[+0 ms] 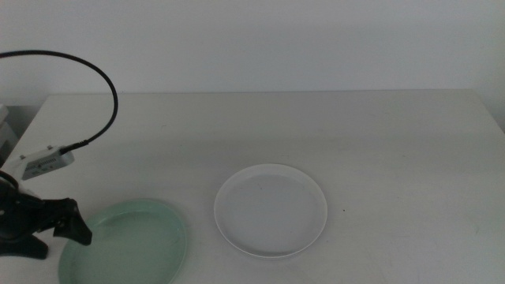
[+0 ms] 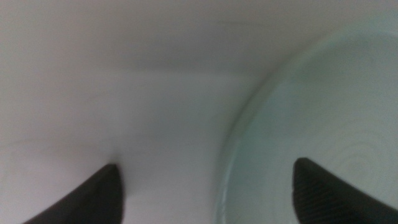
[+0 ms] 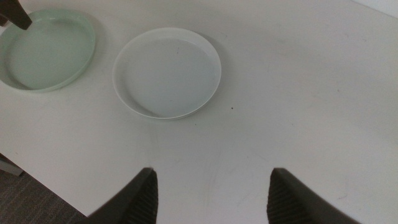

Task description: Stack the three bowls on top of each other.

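The green bowl [image 1: 126, 243] should settle level and cover the white bowl's empty inside [image 1: 271, 211] when I lower it, since both have matching round, open rims.
The pale mint green bowl [image 1: 130, 246] sits at the table's front left, and the white bowl [image 1: 271, 209] sits just right of it near the middle. The grey bowl is out of view. My left gripper [image 1: 54, 237] is open at the green bowl's left edge. In the left wrist view [image 2: 205, 167] one jaw is over the bowl [image 2: 323, 112] and the other over the table, astride the rim. My right gripper [image 3: 212, 173] is open and empty, high above the table near its edge. Its view shows the white bowl [image 3: 166, 71] and the green bowl [image 3: 46, 53].
The white table [image 1: 331, 126] reaches back to a pale wall. A black cable [image 1: 110, 87] arcs over the left arm. A pale box [image 1: 5, 130] stands at the left edge. The table's edge and a dark floor [image 3: 25, 199] show in the right wrist view.
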{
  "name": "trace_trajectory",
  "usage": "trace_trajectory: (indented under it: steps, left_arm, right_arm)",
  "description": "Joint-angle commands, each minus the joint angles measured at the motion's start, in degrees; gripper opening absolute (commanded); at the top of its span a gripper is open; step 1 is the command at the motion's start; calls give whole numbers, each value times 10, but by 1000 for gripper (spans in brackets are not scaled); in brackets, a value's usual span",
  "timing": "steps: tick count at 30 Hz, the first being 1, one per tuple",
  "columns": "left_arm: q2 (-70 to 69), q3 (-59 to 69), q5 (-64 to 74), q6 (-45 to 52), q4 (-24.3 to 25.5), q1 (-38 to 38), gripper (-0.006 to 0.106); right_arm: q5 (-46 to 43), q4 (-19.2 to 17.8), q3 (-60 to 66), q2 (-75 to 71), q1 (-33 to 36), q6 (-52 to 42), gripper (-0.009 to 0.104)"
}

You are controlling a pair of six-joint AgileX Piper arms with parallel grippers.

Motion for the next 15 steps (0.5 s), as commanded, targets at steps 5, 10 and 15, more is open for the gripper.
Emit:
trace_trajectory:
  steps: [5,10,15]
  left_arm:
    - [13,-16,4,-9,-25,-2,70]
    - [21,-16,22,-14,-23,-5,16]
    - [3,-22,28,-41,-9,-5,0]
  right_arm:
    - [-30,3,-14,0,-4,-5,45]
    - [-30,3,-14,0,-4,-5,45]
    - [-30,3,-14,0,-4,-5,45]
